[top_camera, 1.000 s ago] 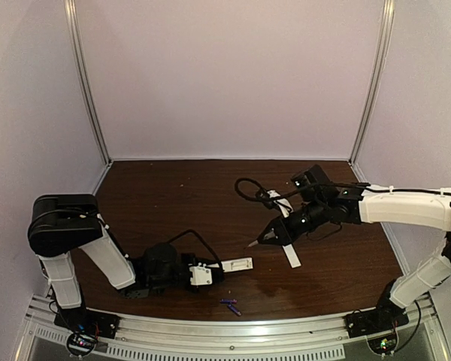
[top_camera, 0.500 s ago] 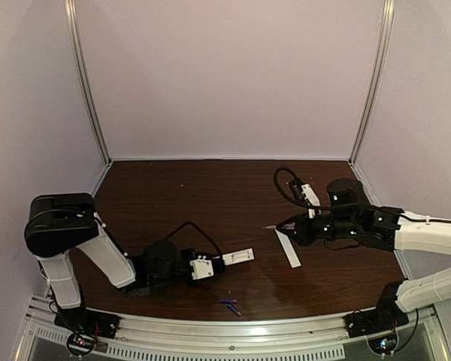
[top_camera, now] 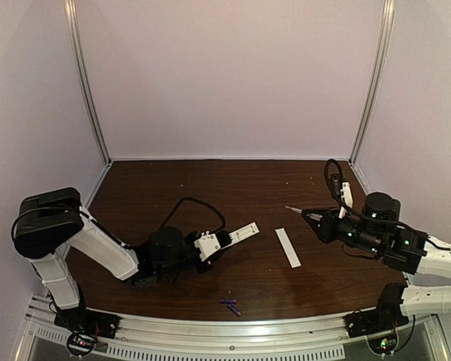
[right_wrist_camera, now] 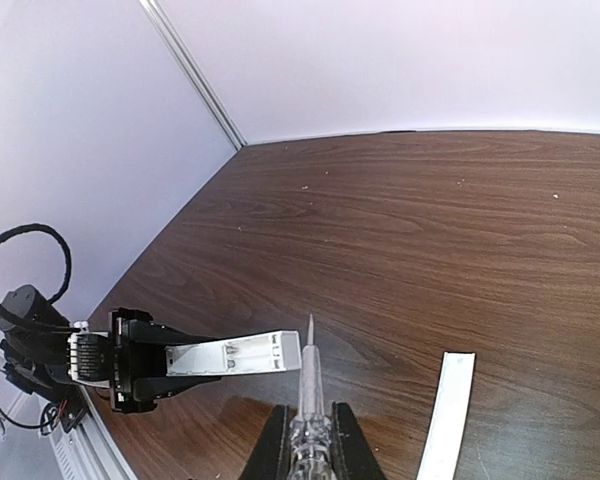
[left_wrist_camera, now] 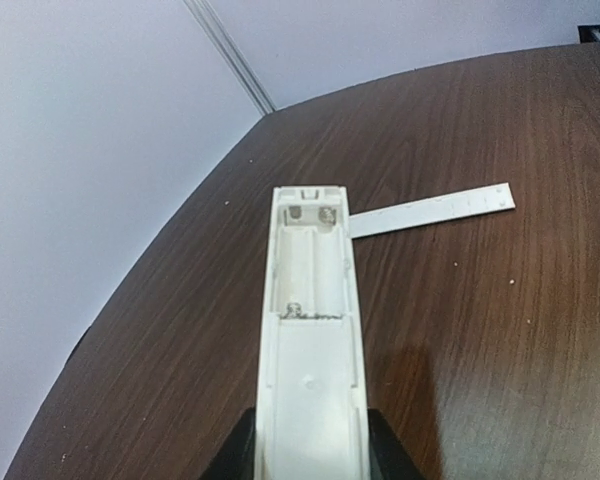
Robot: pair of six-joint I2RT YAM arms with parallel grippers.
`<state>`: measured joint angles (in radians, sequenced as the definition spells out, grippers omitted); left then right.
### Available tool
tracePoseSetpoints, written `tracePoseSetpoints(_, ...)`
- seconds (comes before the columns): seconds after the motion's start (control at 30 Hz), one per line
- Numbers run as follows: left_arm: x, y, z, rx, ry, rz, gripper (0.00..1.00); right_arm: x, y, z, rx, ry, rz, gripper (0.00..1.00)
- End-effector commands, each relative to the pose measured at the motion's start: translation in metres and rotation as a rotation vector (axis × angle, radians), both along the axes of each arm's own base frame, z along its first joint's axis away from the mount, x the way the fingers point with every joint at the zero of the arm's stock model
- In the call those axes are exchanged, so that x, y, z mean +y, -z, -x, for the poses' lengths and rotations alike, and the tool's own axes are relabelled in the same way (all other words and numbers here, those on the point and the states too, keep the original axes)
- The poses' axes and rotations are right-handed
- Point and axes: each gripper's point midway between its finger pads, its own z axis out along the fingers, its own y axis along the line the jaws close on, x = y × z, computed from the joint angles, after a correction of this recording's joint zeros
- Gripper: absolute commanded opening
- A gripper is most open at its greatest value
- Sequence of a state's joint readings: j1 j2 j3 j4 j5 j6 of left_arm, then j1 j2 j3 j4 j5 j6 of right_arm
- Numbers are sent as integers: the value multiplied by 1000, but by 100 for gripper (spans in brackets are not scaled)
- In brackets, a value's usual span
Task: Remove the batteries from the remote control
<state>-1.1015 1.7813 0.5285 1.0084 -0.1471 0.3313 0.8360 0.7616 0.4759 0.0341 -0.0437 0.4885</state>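
Observation:
Both batteries are well away from the white remote control's empty bay (top_camera: 246, 232), so I should next lower the remote with my left gripper until it lies flat on open wood.
My left gripper (top_camera: 218, 241) is shut on the white remote control (top_camera: 241, 232) and holds it tilted up off the table. In the left wrist view the remote (left_wrist_camera: 311, 330) shows its open battery bay, with no batteries in it. Two small blue-purple batteries (top_camera: 229, 305) lie on the table near the front edge. My right gripper (top_camera: 316, 219) is shut on a slim clear-handled screwdriver (top_camera: 295, 210), raised at the right. In the right wrist view the screwdriver (right_wrist_camera: 310, 385) points up, past the remote's end (right_wrist_camera: 235, 355).
A flat white cover strip (top_camera: 288, 247) lies on the dark wooden table (top_camera: 210, 188) between the arms; it also shows in the left wrist view (left_wrist_camera: 432, 210) and the right wrist view (right_wrist_camera: 446, 415). Pale walls and metal corner posts close in the back and sides.
My right arm has pulled back to the right with the screwdriver. My left gripper has lifted the remote and swung its free end up and to the right.

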Motion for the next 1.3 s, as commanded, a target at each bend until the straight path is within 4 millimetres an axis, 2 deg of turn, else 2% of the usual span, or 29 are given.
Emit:
tracePoseSetpoints(0.0, -6, -19, -9, 81, -70, 75, 0, -14, -2, -2, -6, 75, -36, 0)
tracePoseSetpoints(0.13, -1, -18, -18, 140, -146, 75, 0, -23, -4, 1, -3, 103, -69, 0)
tracePoseSetpoints(0.3, 15, -13, -26, 218, -263, 79, 0, -30, -3, 3, 11, 132, -102, 0)
tracePoseSetpoints(0.57, 68, 6, -28, 344, -499, 92, 0, -31, -7, 6, 27, 130, -145, 0)
tracePoseSetpoints(0.77, 113, 31, -24, 431, -668, 93, 0, -27, 1, 8, 59, 112, -139, 0)
tracePoseSetpoints(1.0, 160, 52, -16, 521, -829, 145, 0, -25, 4, 8, 62, 103, -124, 0)
tracePoseSetpoints(1.27, 192, 70, -10, 580, -942, 195, 0, -32, 0, 8, 33, 128, -130, 0)
